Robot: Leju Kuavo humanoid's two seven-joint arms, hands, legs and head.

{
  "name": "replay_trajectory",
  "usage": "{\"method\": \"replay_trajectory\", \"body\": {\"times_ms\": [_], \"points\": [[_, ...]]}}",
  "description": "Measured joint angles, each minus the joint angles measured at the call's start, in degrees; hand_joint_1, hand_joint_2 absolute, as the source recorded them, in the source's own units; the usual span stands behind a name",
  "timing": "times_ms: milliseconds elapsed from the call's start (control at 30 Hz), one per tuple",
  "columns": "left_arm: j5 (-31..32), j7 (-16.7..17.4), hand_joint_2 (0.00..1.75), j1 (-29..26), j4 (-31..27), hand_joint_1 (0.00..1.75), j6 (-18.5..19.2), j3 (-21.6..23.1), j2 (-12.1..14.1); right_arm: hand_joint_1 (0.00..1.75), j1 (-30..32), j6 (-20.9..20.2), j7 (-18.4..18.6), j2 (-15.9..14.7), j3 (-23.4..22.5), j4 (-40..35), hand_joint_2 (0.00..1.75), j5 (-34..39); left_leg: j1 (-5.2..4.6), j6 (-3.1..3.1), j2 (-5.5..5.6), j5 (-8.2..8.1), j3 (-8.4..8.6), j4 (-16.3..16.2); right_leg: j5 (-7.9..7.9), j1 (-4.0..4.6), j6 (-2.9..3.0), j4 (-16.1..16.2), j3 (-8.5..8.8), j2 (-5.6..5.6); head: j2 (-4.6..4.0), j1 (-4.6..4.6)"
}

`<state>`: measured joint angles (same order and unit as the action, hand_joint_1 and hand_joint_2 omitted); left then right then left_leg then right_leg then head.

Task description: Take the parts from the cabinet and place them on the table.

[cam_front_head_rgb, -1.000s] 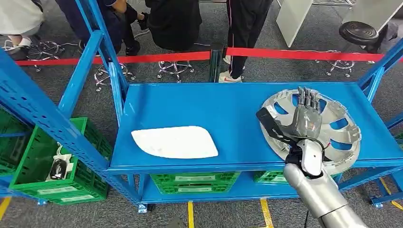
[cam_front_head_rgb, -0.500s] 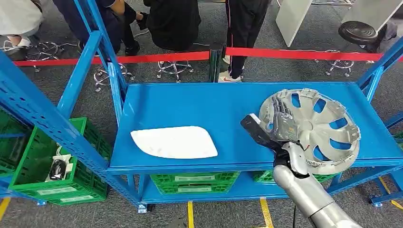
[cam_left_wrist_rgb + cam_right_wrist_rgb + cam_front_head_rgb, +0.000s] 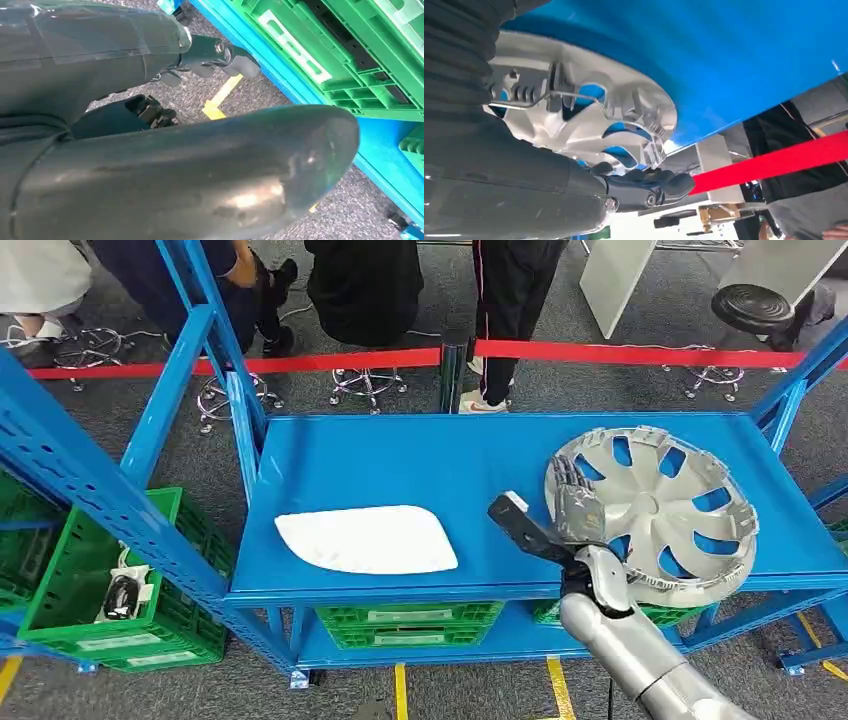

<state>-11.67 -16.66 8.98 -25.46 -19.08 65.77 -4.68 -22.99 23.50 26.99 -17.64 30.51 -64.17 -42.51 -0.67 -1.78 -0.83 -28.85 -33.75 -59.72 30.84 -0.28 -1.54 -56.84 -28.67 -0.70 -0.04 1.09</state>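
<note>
A wire (image 3: 573, 94) passes through the clips around the hubcap's rim (image 3: 650, 505), so the wire will come along with the hubcap when the robot lifts the hubcap upright.
A silver hubcap (image 3: 668, 508) lies face down at the right end of the blue shelf top (image 3: 440, 465). A flat white panel (image 3: 365, 538) rests near the shelf's front edge, left of centre. My right hand (image 3: 562, 517) is at the hubcap's left rim, its fingers held above the rim and its wrist camera's mount sticking out to the left over bare shelf. It grips nothing. The right wrist view has the hubcap (image 3: 589, 115) close beside the right hand (image 3: 639, 187). My left hand (image 3: 200, 55) hangs low over the floor and holds nothing.
Blue slanted uprights (image 3: 70, 470) frame the shelf on the left. Green crates (image 3: 410, 625) sit on the lower shelf, and another green crate (image 3: 110, 580) stands at the left. Behind a red barrier tape (image 3: 340, 361), people sit on stools and one stands.
My right hand has slid from over the hubcap's middle to its left rim, drawing back toward me. The hubcap and white panel have stayed put.
</note>
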Motion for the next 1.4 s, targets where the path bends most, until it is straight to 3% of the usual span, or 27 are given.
{"method": "replay_trajectory", "body": {"times_ms": [367, 567, 1300, 1333, 1400], "points": [[-0.46, -0.65, 0.00, -0.16, 0.48, 0.00, -0.15, 0.00, -0.02, 0.00, -0.71, 0.35, 0.06, 0.15, 1.66, 2.05, 1.75, 0.00, 0.00, 0.00, 0.05, 0.00, 0.00, 0.00, 0.00, 0.00, 0.00, -0.01, 0.00, 0.00, 0.00, -0.02], [-0.81, 0.02, 0.00, -0.17, 0.48, 0.00, -0.26, 0.00, -0.02, 0.00, -1.14, 6.17, 7.10, 0.31, 2.14, 3.74, 1.75, -0.83, 0.00, 0.00, 0.30, 0.00, 0.00, 0.00, 0.01, -0.01, 0.01, -0.01, -0.02, -0.01, 0.00, -0.02], [-0.83, 0.50, 0.00, -0.32, 0.50, 0.00, -0.92, 0.00, -0.07, 0.00, -1.80, 7.41, 5.75, 0.61, 2.14, 8.41, 1.75, 3.13, 0.00, 0.00, 0.54, 0.00, -0.02, 0.00, 0.02, -0.01, 0.02, -0.01, 0.01, -0.11, 0.00, -0.04], [-0.83, 0.50, 0.00, -0.33, 0.52, 0.00, -1.03, 0.00, -0.09, 0.00, -1.87, 7.37, 5.53, 0.63, 2.14, 8.59, 0.00, 3.63, 0.00, 0.00, 0.53, 0.00, -0.02, 0.00, 0.02, 0.00, 0.02, -0.01, 0.01, -0.11, 0.00, -0.04], [-0.83, 0.44, 0.00, -0.33, 0.59, 0.00, -1.09, 0.00, -0.17, 0.00, -1.97, 7.26, 5.07, 0.63, 2.14, 8.87, 0.00, 4.94, 0.00, 0.00, 0.53, 0.00, -0.02, 0.00, 0.02, -0.01, 0.02, -0.01, 0.01, -0.11, 0.00, -0.04]]}}
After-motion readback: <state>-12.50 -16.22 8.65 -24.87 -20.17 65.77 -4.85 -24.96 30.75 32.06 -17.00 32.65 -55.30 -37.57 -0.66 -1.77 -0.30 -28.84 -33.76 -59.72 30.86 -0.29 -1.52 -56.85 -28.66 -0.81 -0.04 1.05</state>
